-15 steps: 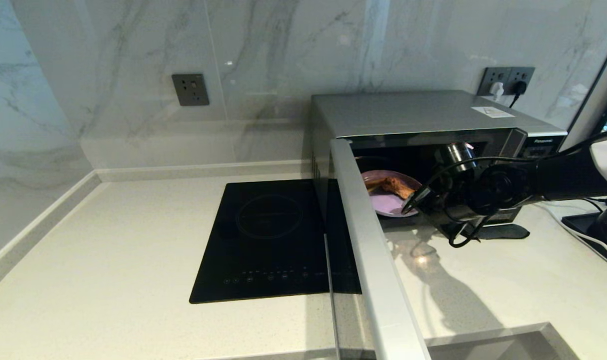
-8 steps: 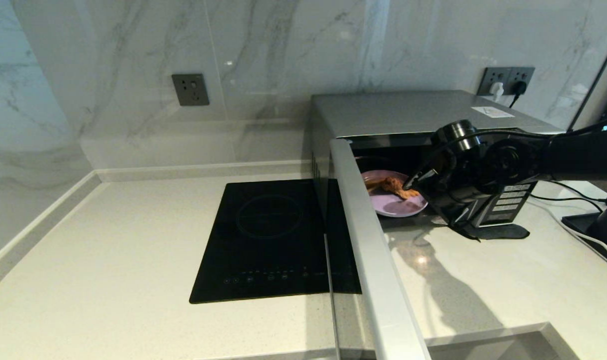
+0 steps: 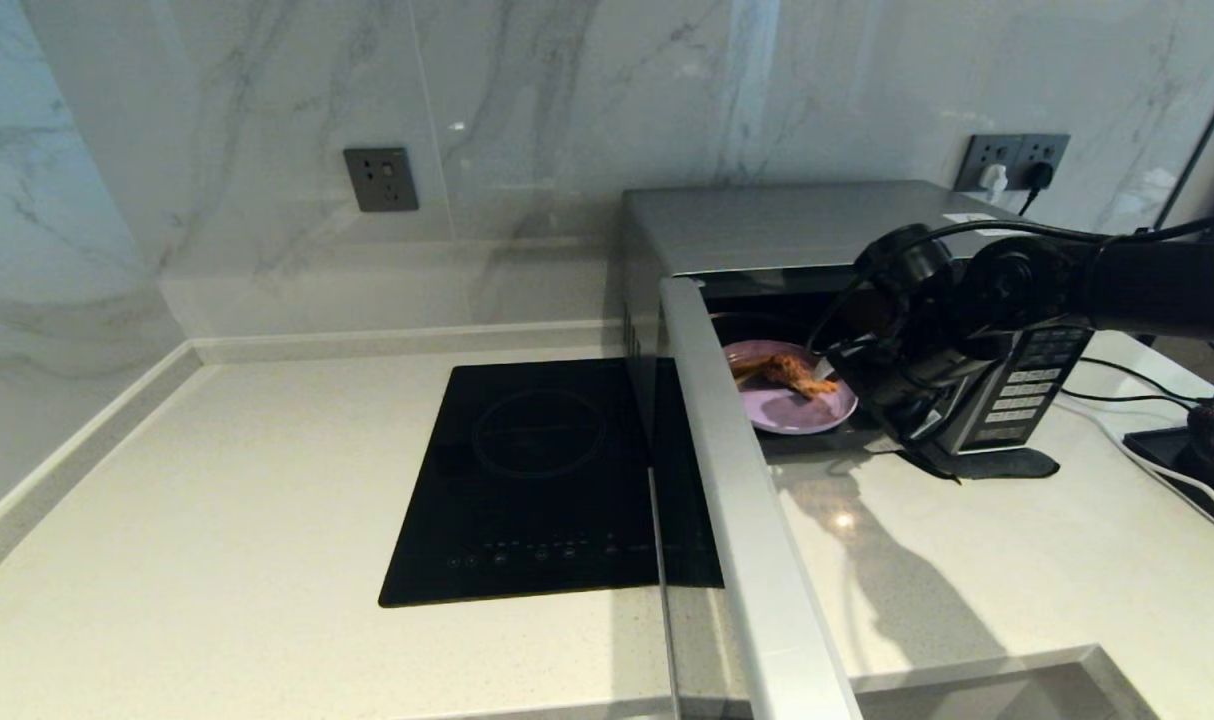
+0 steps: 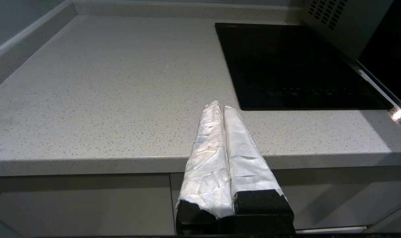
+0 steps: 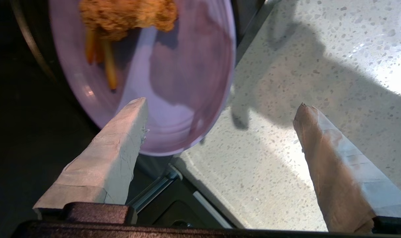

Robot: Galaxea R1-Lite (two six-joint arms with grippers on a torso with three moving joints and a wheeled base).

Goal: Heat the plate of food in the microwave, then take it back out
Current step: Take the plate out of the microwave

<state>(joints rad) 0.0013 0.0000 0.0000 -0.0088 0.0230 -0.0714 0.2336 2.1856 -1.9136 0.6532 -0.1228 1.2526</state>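
My right gripper should go forward next with its open fingers on either side of the plate's front rim (image 5: pixel 224 103), which sticks out past the microwave's sill, and close on that rim (image 3: pixel 848 418).
The pale lilac plate of food (image 3: pixel 789 408) sits at the mouth of the silver microwave (image 3: pixel 817 225), with brown chicken (image 3: pixel 795 372) on it. Its front rim hangs out over the sill. The microwave door (image 3: pixel 737 480) stands wide open toward me. My right gripper (image 3: pixel 839 372) hovers open at the plate's right edge. In the right wrist view one finger (image 5: pixel 121 142) is over the plate (image 5: pixel 174 82) and the other finger (image 5: pixel 322 145) is over the counter, with nothing between them. Chicken (image 5: pixel 127 15) and fries (image 5: pixel 109 66) lie on the far side. My left gripper (image 4: pixel 220 105) is parked shut at the counter's front edge.
A flat black induction hob (image 3: pixel 537 470) lies left of the open door. The microwave's button panel (image 3: pixel 1027 385) shows behind my right arm. Cables and a black tray (image 3: pixel 1187 460) sit at the far right. A marble wall with sockets (image 3: pixel 380 179) backs the counter.
My right arm has risen a little, uncovering the button panel. The plate has stayed about where it was.
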